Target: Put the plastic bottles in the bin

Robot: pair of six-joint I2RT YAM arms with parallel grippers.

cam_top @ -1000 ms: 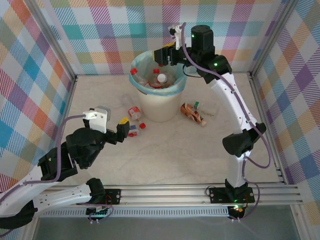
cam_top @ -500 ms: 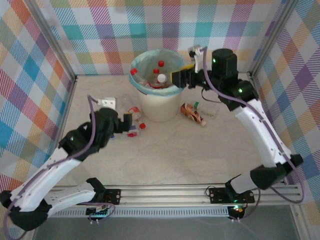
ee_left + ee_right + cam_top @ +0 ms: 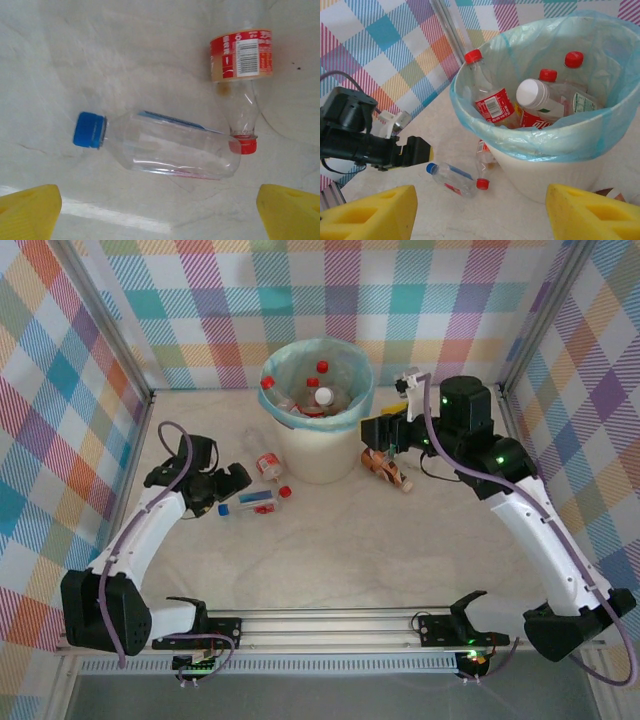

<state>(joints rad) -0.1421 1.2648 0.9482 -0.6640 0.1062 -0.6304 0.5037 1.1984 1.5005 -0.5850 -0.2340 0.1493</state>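
My gripper will bring the blue-capped bottle up by itself when it lifts, because only the red cap (image 3: 285, 492) touches the base of the blue-capped bottle (image 3: 252, 502).
A clear bottle with a blue cap (image 3: 160, 145) lies on its side on the table, left of the bin. A red-labelled bottle with a red cap (image 3: 242, 65) lies touching it. My left gripper (image 3: 232, 490) is open just left of that pair, its yellow fingertips (image 3: 27, 210) wide apart with the blue-capped bottle (image 3: 250, 502) ahead of them. The cream bin (image 3: 315, 455) with a blue liner holds several bottles (image 3: 492, 107). To the right of the bin my right gripper (image 3: 372, 432) is open and holds nothing. A crushed bottle (image 3: 385, 465) lies below it.
Checked walls on a metal frame (image 3: 150, 400) close in the table on three sides. A metal rail (image 3: 330, 625) runs along the near edge. In the right wrist view the left gripper (image 3: 415, 150) stands beyond the two lying bottles (image 3: 452, 179).
My right gripper has left its place above the bin and come down to the bin's right side. The left arm has stretched out to the two lying bottles, and its gripper has opened wider.
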